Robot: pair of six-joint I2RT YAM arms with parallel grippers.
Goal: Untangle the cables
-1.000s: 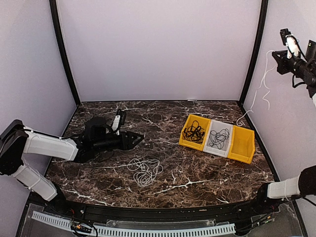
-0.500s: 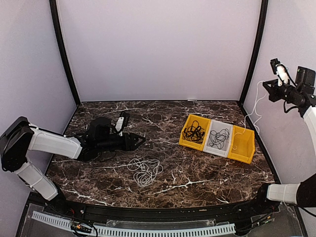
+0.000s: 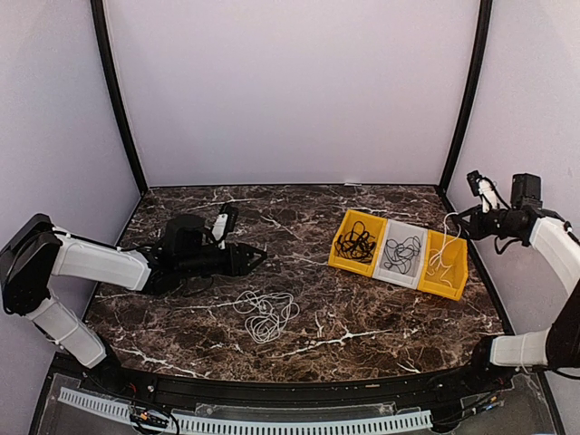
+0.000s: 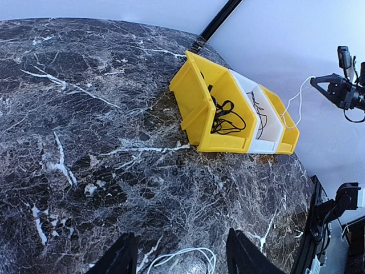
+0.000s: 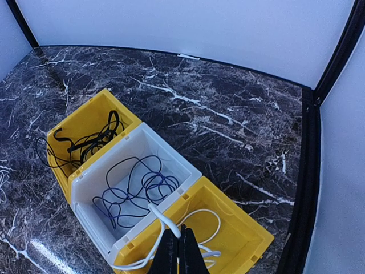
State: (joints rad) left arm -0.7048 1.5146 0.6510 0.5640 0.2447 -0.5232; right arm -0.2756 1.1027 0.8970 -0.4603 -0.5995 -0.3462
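The white cable's loops [image 3: 439, 263] are in the yellow bin, clear of the dark cable, so the robot's right gripper should keep going down until it is near that bin's rim [image 3: 466, 260] and then let go.
My right gripper [image 3: 460, 218] is shut on a white cable [image 3: 441, 249] and holds it just above the right yellow bin [image 3: 456, 272]. In the right wrist view the shut fingertips [image 5: 175, 242] pinch this cable [image 5: 161, 216], whose loops lie in that bin [image 5: 256, 228]. A second white cable [image 3: 265, 313] lies coiled on the marble table. My left gripper [image 3: 252, 257] is open and low over the table, just left of and behind that coil; its end [image 4: 191, 254] shows between the fingers. A black cable [image 3: 356, 243] lies in the left yellow bin, a dark cable [image 3: 402, 253] in the white bin.
The three bins stand side by side at the right of the table: yellow [image 5: 98, 103], white [image 5: 171, 154], yellow. They also show in the left wrist view [image 4: 197, 97]. Purple walls with black corner posts [image 3: 464, 100] close in the table.
My right arm has come down from high by the right wall to just over the right yellow bin, lowering the white cable into it. The left arm barely moved.
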